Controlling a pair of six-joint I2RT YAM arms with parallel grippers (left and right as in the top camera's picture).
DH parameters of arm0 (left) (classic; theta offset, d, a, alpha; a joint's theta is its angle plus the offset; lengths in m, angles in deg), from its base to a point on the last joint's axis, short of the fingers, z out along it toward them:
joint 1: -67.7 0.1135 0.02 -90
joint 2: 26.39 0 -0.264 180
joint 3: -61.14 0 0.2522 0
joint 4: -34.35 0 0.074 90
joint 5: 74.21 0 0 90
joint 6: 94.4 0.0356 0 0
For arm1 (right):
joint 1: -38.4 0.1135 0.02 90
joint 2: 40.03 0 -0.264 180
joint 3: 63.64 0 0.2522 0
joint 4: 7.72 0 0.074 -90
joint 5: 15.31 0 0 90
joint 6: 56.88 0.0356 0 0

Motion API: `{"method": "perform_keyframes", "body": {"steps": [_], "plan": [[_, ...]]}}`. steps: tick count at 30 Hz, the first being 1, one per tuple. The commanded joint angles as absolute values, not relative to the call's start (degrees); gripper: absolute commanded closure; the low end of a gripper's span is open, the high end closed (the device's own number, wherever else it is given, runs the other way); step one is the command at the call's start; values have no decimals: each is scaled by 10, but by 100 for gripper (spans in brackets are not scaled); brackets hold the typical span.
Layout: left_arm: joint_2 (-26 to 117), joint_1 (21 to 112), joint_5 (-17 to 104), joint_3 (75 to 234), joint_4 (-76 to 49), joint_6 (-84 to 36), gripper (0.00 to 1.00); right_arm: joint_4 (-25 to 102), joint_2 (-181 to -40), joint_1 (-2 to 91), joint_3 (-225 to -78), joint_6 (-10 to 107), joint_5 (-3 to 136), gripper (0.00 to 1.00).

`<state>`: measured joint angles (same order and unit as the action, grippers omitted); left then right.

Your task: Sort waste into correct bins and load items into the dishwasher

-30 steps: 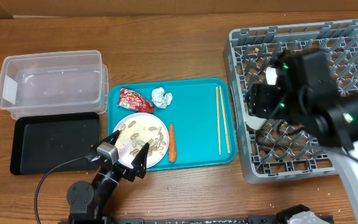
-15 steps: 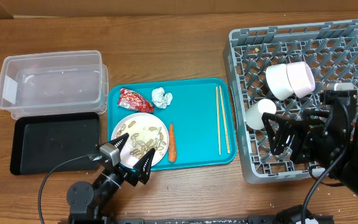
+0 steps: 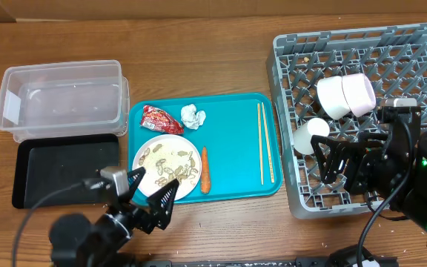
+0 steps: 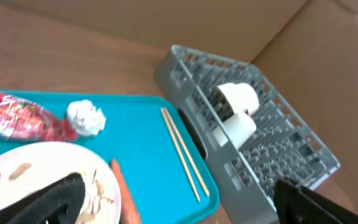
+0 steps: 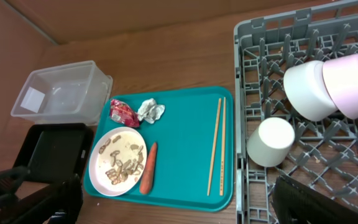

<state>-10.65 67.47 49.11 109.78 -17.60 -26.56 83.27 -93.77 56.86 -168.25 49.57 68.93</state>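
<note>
The chopsticks lie (image 3: 267,141) next to the dish rack, on the other side of the teal tray from the robot's left gripper, so the left gripper should move back while the right gripper picks up a chopstick (image 3: 260,144).
The grey dish rack (image 3: 391,52) stands at the right. A white bowl, a pink bowl and a white cup (image 3: 310,136) lie in it on their sides. My right gripper (image 3: 347,165) is open and empty over the rack's front part. The teal tray (image 3: 232,119) holds a red wrapper (image 3: 161,119), a tissue ball (image 3: 193,116), a carrot (image 3: 204,169), chopsticks (image 3: 265,152) and a white plate (image 3: 167,165) with peanut shells. My left gripper (image 3: 154,194) is open and empty at the plate's front edge. The right wrist view shows the cup (image 5: 272,142), chopsticks (image 5: 216,146) and carrot (image 5: 148,168).
A clear tub (image 3: 61,100) stands at the back left, with a flat black tray (image 3: 65,170) in front of it. A cable runs from the left arm over the table's front edge. Bare wood lies behind the teal tray.
My right arm has drawn back from over the rack's middle to its front, uncovering the bowls and cup. My left gripper has shifted slightly along the plate's front edge.
</note>
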Motion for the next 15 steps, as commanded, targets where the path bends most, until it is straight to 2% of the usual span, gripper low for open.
{"method": "perform_keyframes", "body": {"steps": [1,7,11,15], "plan": [[-6,677,468,1194,-218,-215,0,831,-935,570,-1690,492,686,0],[185,661,468,1351,-317,-181,0,831,-935,570,-1690,492,686,0],[278,592,429,1416,-363,-152,0,831,-935,570,-1690,492,686,0],[344,520,407,1421,-349,-116,0,831,-935,570,-1690,492,686,0]]}}
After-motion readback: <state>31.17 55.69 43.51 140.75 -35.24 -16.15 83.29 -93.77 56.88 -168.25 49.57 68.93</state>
